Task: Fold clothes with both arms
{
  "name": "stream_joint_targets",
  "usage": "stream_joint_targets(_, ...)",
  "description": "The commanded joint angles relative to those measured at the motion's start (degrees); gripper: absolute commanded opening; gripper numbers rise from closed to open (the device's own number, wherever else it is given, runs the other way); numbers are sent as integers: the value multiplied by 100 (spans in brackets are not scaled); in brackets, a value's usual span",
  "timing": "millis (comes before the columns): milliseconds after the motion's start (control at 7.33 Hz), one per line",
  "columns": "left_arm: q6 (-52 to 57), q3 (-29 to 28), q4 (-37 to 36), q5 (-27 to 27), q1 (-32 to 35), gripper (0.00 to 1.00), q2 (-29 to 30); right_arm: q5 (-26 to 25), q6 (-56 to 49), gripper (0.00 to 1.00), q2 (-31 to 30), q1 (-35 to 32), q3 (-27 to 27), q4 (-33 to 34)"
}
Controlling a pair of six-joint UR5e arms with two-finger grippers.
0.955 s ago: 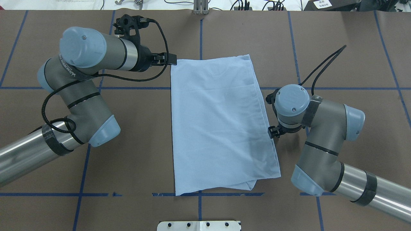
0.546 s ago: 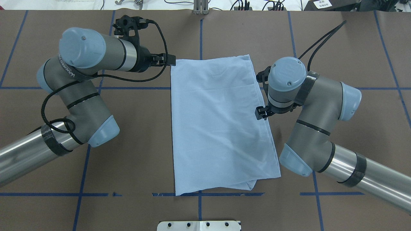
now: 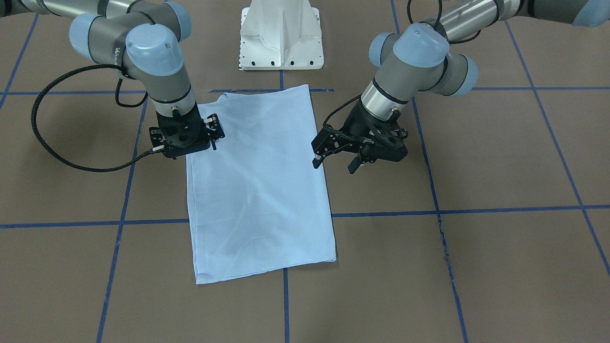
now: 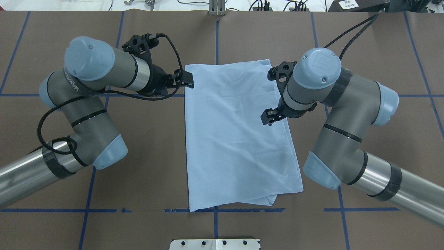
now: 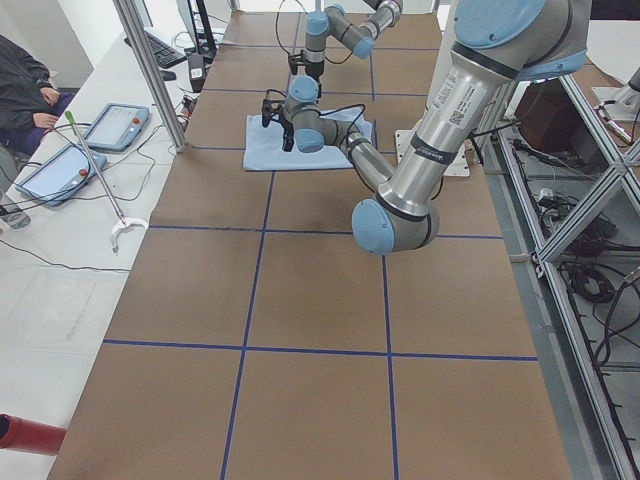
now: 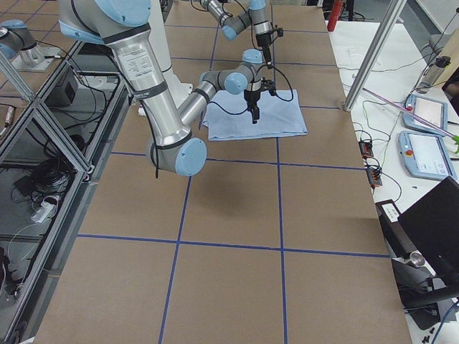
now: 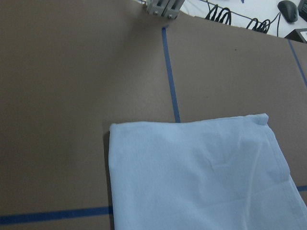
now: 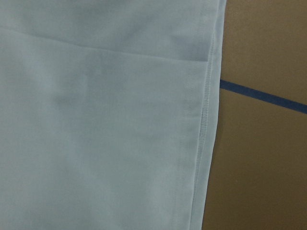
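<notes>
The light blue cloth [image 3: 260,186] should move along in one piece when I pull its corners toward the white pedestal base, because its opposite end [image 3: 266,269] lies flat and loose.
The light blue T-shirt [image 4: 236,139] lies folded into a long rectangle at the table's middle, print and collar hidden [image 3: 257,190]. My left gripper [image 4: 187,80] hangs open just beside its far left corner, fingers spread and empty [image 3: 333,164]. The left wrist view shows that far end of the shirt [image 7: 201,177] from above. My right gripper [image 4: 272,117] points down over the shirt's right edge, about a third of the way from the far end, open with nothing held [image 3: 209,138]. The right wrist view shows cloth, its stitched hem [image 8: 96,120] and the taped table beside it.
Brown table cover with blue tape lines [image 4: 216,41]. The white pedestal base [image 3: 281,33] stands at the robot's side. Tablets [image 5: 110,125] and a seated person [image 5: 20,85] are beyond the table's far edge.
The right arm has travelled along the shirt's right edge toward the far end and in over the cloth. The left gripper has shifted slightly nearer, against the far left corner.
</notes>
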State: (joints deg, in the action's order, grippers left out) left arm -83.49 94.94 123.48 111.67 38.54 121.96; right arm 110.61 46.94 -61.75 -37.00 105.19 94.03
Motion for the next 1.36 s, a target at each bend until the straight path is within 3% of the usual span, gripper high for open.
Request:
stream_joint_targets(0,-1480,760,-609,-20,-765,100,-479,397,812,100,-188,-1,475,-104)
stream_joint_targets(273,-2378,1202,-1876,-924,-1775,100,-437,567,1315,100,-232,-9,696,-86)
stream_joint_targets(546,-2918,1002,-1915,-1365,-2619,98,-411,567,1336,100,-232,-9,687,-104)
stream_joint_targets(955,-2971,904,-1915,-1411,-2772,97,-314,558,1345,100,-241,-9,670,-113)
stream_joint_targets(1228,-2962,852,-1915,-1515,-2860,89,-322,549,1345,100,-241,-9,679,-113)
